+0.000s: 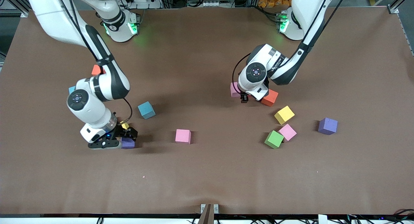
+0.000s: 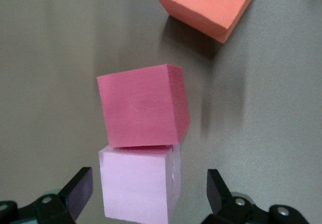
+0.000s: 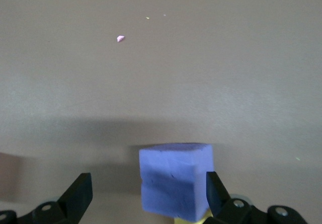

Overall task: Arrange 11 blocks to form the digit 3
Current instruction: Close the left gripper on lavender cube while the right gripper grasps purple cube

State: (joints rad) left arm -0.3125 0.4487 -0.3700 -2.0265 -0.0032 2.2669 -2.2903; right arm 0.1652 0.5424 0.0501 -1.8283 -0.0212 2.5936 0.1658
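Note:
The deep pink-red block (image 2: 143, 106) should stay behind when I lift the pale pink block, because a clean seam with offset edges (image 2: 143, 147) can be seen between them.
My left gripper (image 1: 245, 98) is open, low over a pale pink block (image 2: 138, 183) that stands between its fingers without touching them. A deep pink-red block (image 2: 143, 105) touches that block, and an orange block (image 1: 270, 97) lies beside them. My right gripper (image 1: 128, 136) is open around a purple-blue block (image 3: 176, 181), one fingertip (image 3: 216, 191) close against it. A yellow block (image 1: 125, 126) sits partly hidden under that hand. Loose blocks: teal (image 1: 146, 110), pink (image 1: 183, 136), yellow (image 1: 284, 115), pink (image 1: 287, 132), green (image 1: 274, 139), purple (image 1: 327, 126). No digit 3 shape shows.
An orange-red block (image 1: 96, 70) and a blue block (image 1: 71, 89) are partly hidden by the right arm. A small pink crumb (image 1: 143, 176) lies on the brown table (image 1: 207, 178) toward the front camera.

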